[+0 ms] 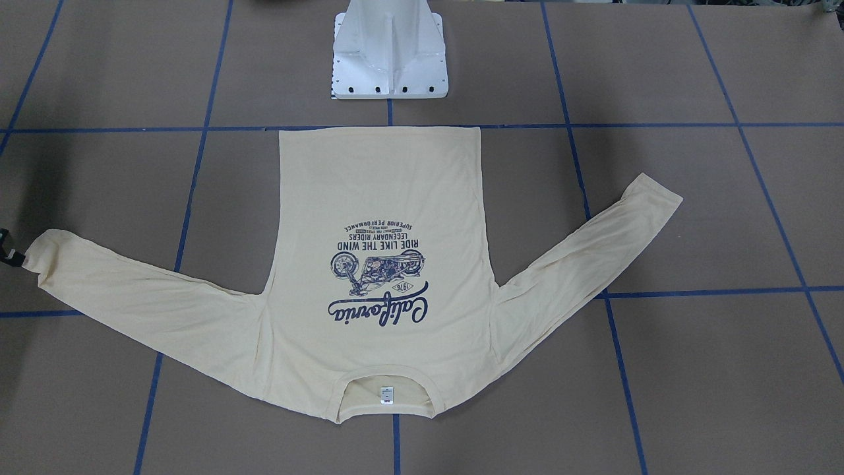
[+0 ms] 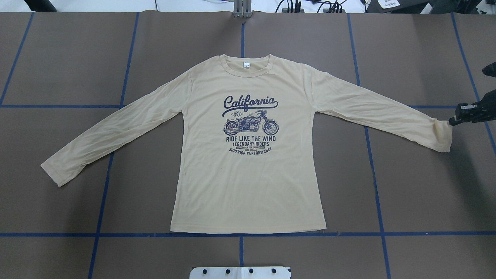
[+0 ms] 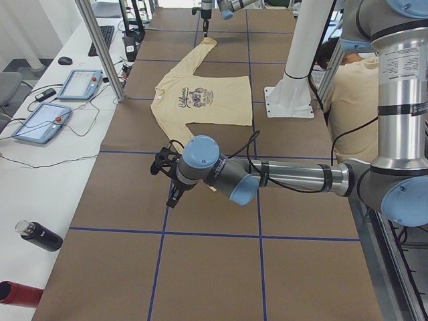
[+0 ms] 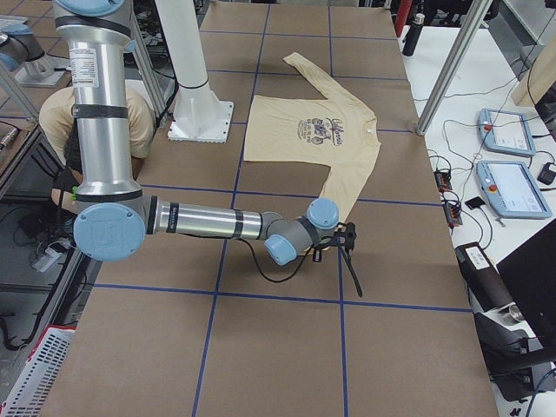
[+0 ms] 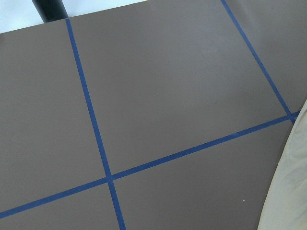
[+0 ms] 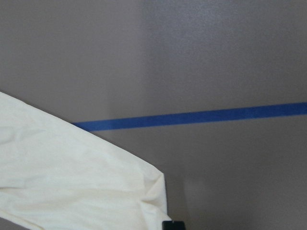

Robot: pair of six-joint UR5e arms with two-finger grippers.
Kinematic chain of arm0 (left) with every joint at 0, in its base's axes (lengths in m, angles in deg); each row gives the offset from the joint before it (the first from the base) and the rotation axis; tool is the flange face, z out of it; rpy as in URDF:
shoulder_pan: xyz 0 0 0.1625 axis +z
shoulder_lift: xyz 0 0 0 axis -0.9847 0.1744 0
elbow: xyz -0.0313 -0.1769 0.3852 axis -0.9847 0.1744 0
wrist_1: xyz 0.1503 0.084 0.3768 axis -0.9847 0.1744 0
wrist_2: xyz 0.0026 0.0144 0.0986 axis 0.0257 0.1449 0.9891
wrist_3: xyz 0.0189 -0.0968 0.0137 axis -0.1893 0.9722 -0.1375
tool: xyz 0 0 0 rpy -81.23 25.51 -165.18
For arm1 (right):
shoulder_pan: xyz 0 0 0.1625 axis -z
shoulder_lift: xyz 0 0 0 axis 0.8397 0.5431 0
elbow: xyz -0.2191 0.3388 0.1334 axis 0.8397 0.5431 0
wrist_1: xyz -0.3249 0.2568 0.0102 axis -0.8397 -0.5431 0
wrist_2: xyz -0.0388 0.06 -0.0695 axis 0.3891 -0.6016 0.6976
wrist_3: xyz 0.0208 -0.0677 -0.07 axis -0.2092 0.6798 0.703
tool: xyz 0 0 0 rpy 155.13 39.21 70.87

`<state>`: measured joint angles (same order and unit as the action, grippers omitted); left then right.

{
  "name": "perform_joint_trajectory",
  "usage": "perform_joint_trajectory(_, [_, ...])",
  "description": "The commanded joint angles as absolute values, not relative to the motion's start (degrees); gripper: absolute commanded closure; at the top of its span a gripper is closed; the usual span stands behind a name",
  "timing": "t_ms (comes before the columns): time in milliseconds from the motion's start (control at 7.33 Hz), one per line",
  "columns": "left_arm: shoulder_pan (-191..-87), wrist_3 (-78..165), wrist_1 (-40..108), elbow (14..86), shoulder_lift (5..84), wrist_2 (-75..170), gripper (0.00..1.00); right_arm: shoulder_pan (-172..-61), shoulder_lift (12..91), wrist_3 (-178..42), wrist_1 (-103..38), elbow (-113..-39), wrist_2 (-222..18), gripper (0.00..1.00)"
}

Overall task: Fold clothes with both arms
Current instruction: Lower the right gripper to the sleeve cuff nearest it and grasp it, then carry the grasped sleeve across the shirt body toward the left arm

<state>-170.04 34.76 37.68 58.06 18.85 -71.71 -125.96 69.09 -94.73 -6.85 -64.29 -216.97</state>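
Note:
I should keep carrying the cuff, held by its corner in my right gripper, across the shirt's flat, clear chest until it reaches the shirt's opposite shoulder.
The cream-yellow long-sleeved T-shirt (image 2: 248,174) lies flat, print side up, both sleeves spread out; it also shows in the front view (image 1: 376,185). My right gripper (image 2: 452,121) is at the end of the sleeve on the overhead view's right. In the right wrist view the cuff (image 6: 96,191) puckers toward a black fingertip (image 6: 172,225), so the gripper looks shut on the cuff. My left gripper (image 3: 168,179) shows only in the left side view, high over the table near the other sleeve; I cannot tell whether it is open or shut. The left wrist view shows only a sleeve edge (image 5: 292,191).
The white pedestal base (image 1: 389,59) stands just behind the shirt's hem. Blue tape lines grid the brown table. A side bench holds two tablets (image 3: 40,120) and bottles (image 3: 37,235). A metal post (image 3: 100,47) stands at the table's edge. A person crouches behind the pedestal (image 4: 52,113).

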Motion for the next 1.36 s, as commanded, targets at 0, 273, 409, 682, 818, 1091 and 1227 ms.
perform_joint_trajectory(0, [-170.0, 34.8, 37.7, 58.0, 18.9, -74.1, 0.00, -126.6, 63.6, -94.8, -21.7, -72.3, -218.0, 1.00])
perform_joint_trajectory(273, [-170.0, 34.8, 37.7, 57.7, 18.9, -75.3, 0.00, -124.7, 53.7, -100.3, -33.4, -76.5, -217.2, 1.00])
perform_joint_trajectory(409, [-170.0, 34.8, 37.7, 57.8, 18.9, -75.3, 0.00, -119.8, 47.8, -111.0, -33.7, -76.4, -214.6, 1.00])
perform_joint_trajectory(682, [-170.0, 34.8, 37.6, 57.5, 18.9, -75.3, 0.00, -109.9, 35.1, -127.0, -33.9, -73.0, -203.6, 1.00])
perform_joint_trajectory(818, [-170.0, 34.8, 37.6, 57.4, 18.9, -75.3, 0.00, -107.1, 26.0, -131.2, -33.9, -66.7, -201.0, 1.00])
perform_joint_trajectory(1091, [-170.0, 34.8, 37.6, 57.5, 18.9, -75.4, 0.00, -102.2, 13.6, -135.3, -33.5, -56.0, -192.7, 1.00])
perform_joint_trajectory(1227, [-170.0, 34.8, 37.5, 57.4, 18.9, -75.4, 0.00, -99.2, 10.2, -134.6, -33.4, -53.9, -188.0, 1.00])
